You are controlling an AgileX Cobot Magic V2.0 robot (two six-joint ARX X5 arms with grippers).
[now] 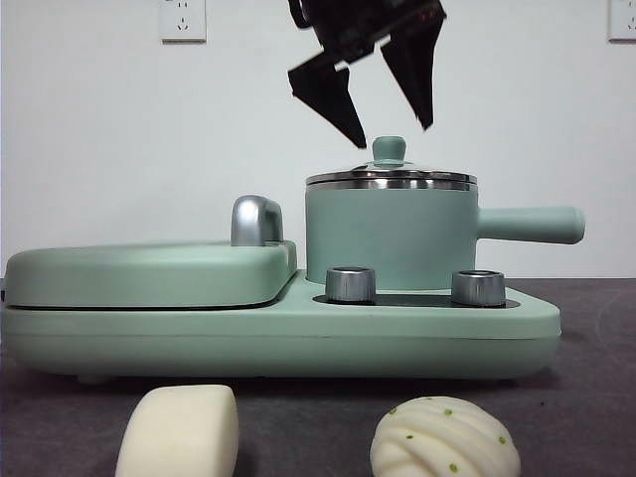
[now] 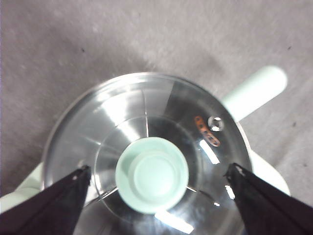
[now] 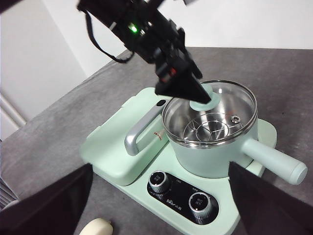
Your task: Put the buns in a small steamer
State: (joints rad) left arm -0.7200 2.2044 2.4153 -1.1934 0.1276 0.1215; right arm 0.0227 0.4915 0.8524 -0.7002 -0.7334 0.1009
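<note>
A seam (image 1: 391, 187) runs under the glass lid's rim, so I expect the lid (image 1: 391, 171) to come straight off and leave the steamer standing when I lift the knob.
The small steamer (image 1: 393, 237), a mint-green pot with a long side handle (image 1: 532, 224), stands on the green cooker base with its glass lid (image 2: 146, 112) on. My left gripper (image 1: 383, 99) hangs open just above the lid's green knob (image 2: 152, 174), one jaw on each side and not touching it. Two buns lie on the table in front of the cooker: a smooth cream block (image 1: 179, 432) and a ridged dome with green specks (image 1: 444, 437). My right gripper (image 3: 160, 166) is open and empty, high above the table's front. Through the lid a wire rack (image 3: 210, 128) shows inside the steamer.
A flat mint-green griddle lid (image 1: 149, 273) with a chrome handle (image 1: 256, 221) takes up the cooker's left half. Two steel dials (image 1: 350, 283) (image 1: 477, 287) sit in front of the pot. The table (image 3: 58, 142) around the cooker is grey.
</note>
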